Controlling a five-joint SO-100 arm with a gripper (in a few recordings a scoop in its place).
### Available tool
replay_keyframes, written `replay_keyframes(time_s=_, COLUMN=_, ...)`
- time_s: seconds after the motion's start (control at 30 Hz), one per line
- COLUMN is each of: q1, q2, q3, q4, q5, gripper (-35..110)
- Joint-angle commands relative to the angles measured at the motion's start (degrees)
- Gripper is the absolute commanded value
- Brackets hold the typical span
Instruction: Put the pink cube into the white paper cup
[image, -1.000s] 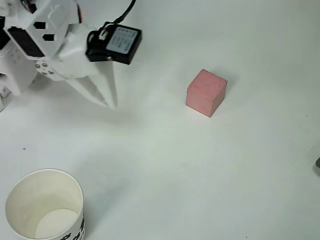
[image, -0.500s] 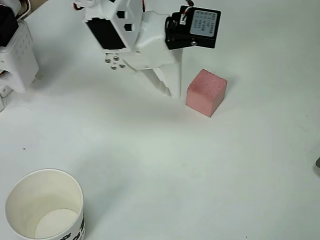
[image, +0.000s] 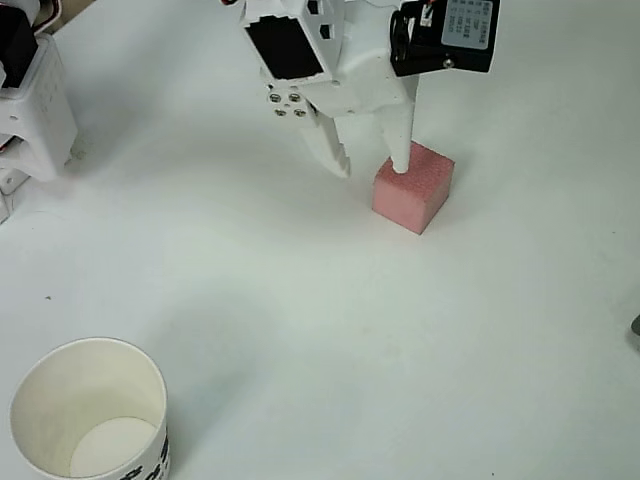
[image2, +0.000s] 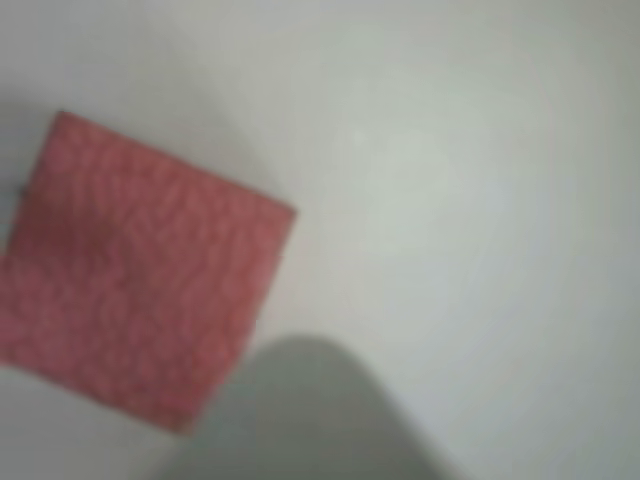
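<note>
The white paper cup gets narrower down to a small round bottom (image: 112, 446), so the pink cube (image: 413, 188) will rest at a tilt below the cup's rim when the robot's gripper lowers it inside.
The pink cube (image: 418, 193) rests on the white table right of centre in the overhead view. My white gripper (image: 372, 168) is open just above it. One fingertip (image: 400, 163) is over the cube's upper left edge; the other finger (image: 336, 160) hangs to the cube's left. Nothing is held. The wrist view, blurred, has the pink cube (image2: 140, 290) at the left and a grey out-of-focus shape, perhaps a finger, at the bottom. The white paper cup (image: 30, 385) stands upright in the bottom left corner, empty, with black marks near its base.
The arm's white base (image: 35, 100) stands at the left edge of the overhead view. A small dark thing (image: 636, 330) pokes in at the right edge. Bare white table lies between the cube and the cup.
The gripper has swept from the upper left across to the cube. Its fingers, nearly together before, have spread apart. Cube and cup have not moved.
</note>
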Motion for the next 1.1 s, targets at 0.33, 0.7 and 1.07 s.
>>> replay_keyframes(time_s=0.33, q1=-4.66, q2=-13.27, q3=-23.64, q4=7.21, q5=4.04, gripper=35)
replay_keyframes(time_s=0.7, q1=-4.48, q2=-20.21, q3=-28.39, q4=6.94, q5=2.9, gripper=40)
replay_keyframes(time_s=1.07, q1=-3.6, q2=-28.83, q3=-34.54, q4=6.94, q5=1.41, gripper=40)
